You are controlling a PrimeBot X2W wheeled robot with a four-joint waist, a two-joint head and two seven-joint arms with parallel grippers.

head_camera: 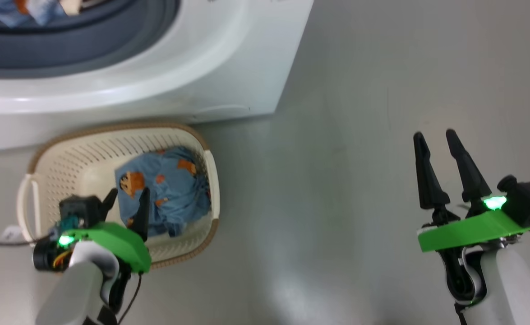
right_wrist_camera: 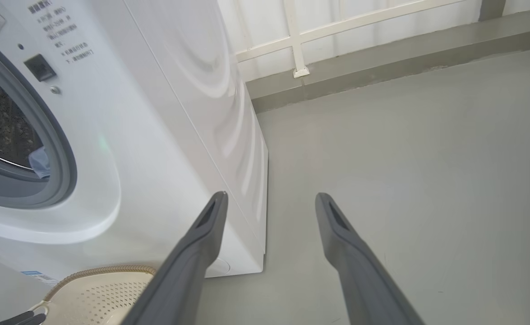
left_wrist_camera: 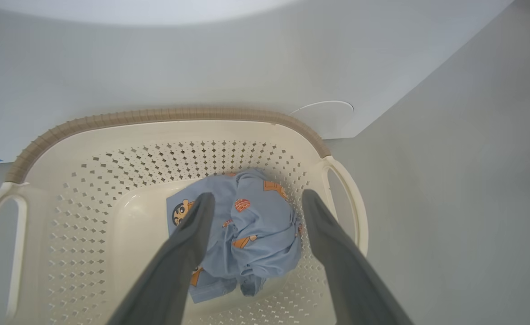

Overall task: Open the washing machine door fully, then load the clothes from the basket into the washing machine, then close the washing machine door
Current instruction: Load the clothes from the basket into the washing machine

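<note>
The light blue clothes point(head_camera: 163, 189) are bunched up in a heap point(head_camera: 186, 201), so they will rise together when I lift them and leave the cream basket empty.
The washing machine point(head_camera: 165, 76) stands at the top left with its opening uncovered, and a piece of blue clothing point(head_camera: 25, 11) lies past the grey-blue seal point(head_camera: 66, 49). Its door is out of view. The cream basket point(head_camera: 66, 149) sits on the floor against the machine's front and holds light blue clothes point(head_camera: 170, 189) with orange figures. My left gripper point(head_camera: 127, 201) hangs open just above those clothes point(left_wrist_camera: 255, 230), one finger on either side, nothing held. My right gripper point(head_camera: 436, 140) is open and empty over bare floor, well to the right of the basket.
Grey floor point(head_camera: 337, 180) spreads out right of the machine and basket. In the right wrist view a low grey ledge with a white railing point(right_wrist_camera: 296, 45) runs behind the machine point(right_wrist_camera: 156, 113). A thin cable point(head_camera: 3, 243) trails from my left wrist.
</note>
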